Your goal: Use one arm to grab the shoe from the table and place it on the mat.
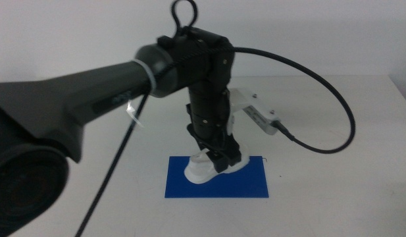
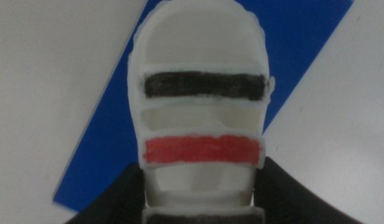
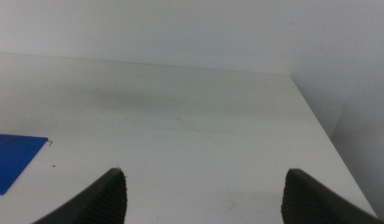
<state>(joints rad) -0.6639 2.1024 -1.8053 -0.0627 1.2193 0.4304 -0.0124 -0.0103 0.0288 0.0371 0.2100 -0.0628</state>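
The shoe lies at a slant across the blue mat with its toe (image 1: 242,160) toward the mat's far corner. My left gripper should turn the shoe around along the mat's long edge (image 1: 216,196).
The left arm (image 1: 91,99) reaches in from the left. Its gripper (image 1: 221,157) is shut on the white shoe (image 1: 201,168) and holds it by the sides at the blue mat (image 1: 250,183). I cannot tell if the sole touches the mat. In the left wrist view the shoe (image 2: 201,74) fills the middle, with a black strap, a red strap and part of a second black strap. My left gripper (image 2: 201,190) clamps it from both sides, over the mat (image 2: 304,37). My right gripper (image 3: 204,186) is open and empty over the white table (image 3: 179,124).
The white tabletop (image 1: 334,131) lies all around the mat. A black cable (image 1: 334,105) loops from the left wrist out to the right. A corner of the mat (image 3: 11,160) shows in the right wrist view. The table's right edge (image 3: 322,124) is near.
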